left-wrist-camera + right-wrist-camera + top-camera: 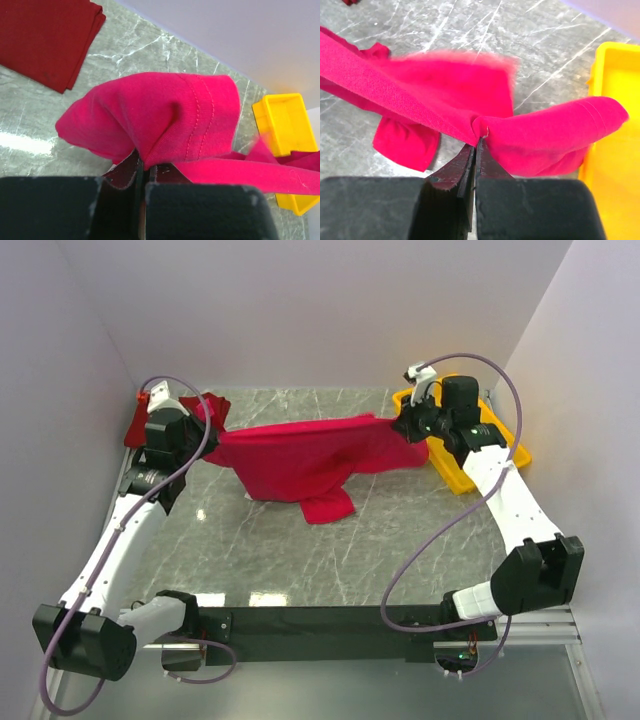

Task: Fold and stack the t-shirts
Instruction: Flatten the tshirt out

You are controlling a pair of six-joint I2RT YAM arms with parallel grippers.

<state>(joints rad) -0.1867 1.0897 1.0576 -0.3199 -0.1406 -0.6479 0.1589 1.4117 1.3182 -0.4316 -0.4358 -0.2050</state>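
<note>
The crimson t-shirt's lower part (324, 502) is hanging bunched up under its stretched edge. Next, I swing both grippers outward and spread the t-shirt out over the open marble (260, 530) before I fold it.
The crimson t-shirt (300, 455) hangs stretched between both arms above the marble table, its lower part drooping to the surface. My left gripper (207, 412) is shut on its left end; bunched cloth (160, 115) bulges just past the closed jaws of that left gripper (143, 167). At the right end, my right gripper (402, 426) is shut on the shirt. Its pinched fold (545, 135) sits right beyond the right gripper (476, 142). The darker maroon t-shirt (45, 40) lies folded at the table's far left corner (135, 425), partly hidden by the left arm.
A yellow plastic tray (505, 445) sits at the far right, under and behind the right wrist; its wall (615, 190) lies close to the right jaws. White walls close in the table on three sides. A black bar (320, 620) runs along the near edge.
</note>
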